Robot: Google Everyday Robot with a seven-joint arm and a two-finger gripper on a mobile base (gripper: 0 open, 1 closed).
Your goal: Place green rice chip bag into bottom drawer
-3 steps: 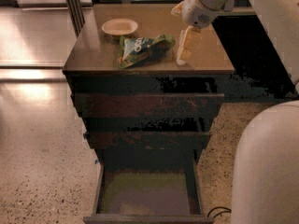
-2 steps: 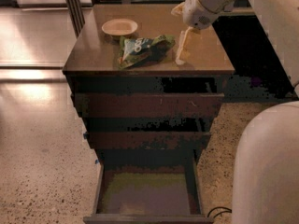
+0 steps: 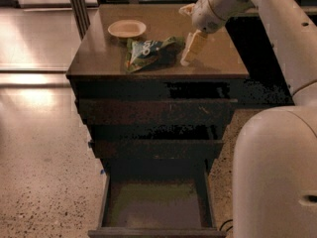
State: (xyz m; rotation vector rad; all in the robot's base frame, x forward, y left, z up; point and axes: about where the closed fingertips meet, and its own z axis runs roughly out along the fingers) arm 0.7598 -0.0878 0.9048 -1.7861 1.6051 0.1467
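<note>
The green rice chip bag (image 3: 153, 53) will stick out almost flat from my gripper when I pick it up by one end, because the bag's middle (image 3: 148, 52) is full and round.
The green rice chip bag (image 3: 147, 52) lies crinkled on the dark cabinet top (image 3: 99, 58), near its front middle. My gripper (image 3: 190, 53) hangs from the white arm just right of the bag, its tip above the cabinet top and close to the bag's right end. It holds nothing that I can see. The bottom drawer (image 3: 156, 205) is pulled open below, showing its greenish-grey floor with nothing in it.
A round beige bowl (image 3: 127, 29) sits on the cabinet top behind and left of the bag. The two upper drawers (image 3: 153, 113) are shut. My white arm (image 3: 275, 172) fills the lower right. Speckled floor (image 3: 44, 172) lies to the left.
My gripper has edged slightly left, closer to the bag's right end. The bag, bowl and drawer have not moved.
</note>
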